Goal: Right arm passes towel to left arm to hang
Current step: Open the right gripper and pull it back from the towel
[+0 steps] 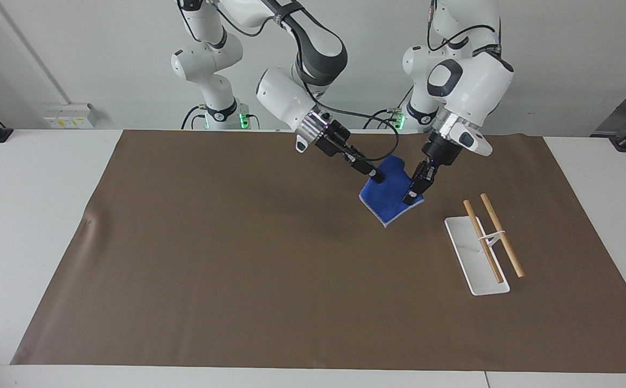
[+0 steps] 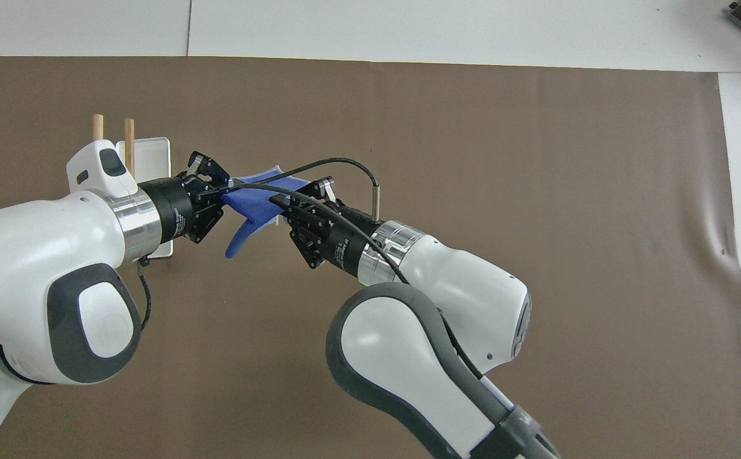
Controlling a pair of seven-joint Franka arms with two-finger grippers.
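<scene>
Next, I open my right gripper and move it back before my left gripper carries the towel to the wooden rods, because my right gripper is pinning the towel's upper edge.
The royal-blue towel hangs in the air above the brown mat, held between both grippers; it also shows in the overhead view. My right gripper is shut on the towel's upper edge toward the right arm's end; in the overhead view the right gripper sits under its black cable. My left gripper is shut on the towel's edge toward the left arm's end; it also shows in the overhead view. The towel's lower corner droops.
A white rack base with two wooden rods stands on the brown mat toward the left arm's end, farther from the robots than the towel. In the overhead view the rack is partly hidden by the left arm's wrist.
</scene>
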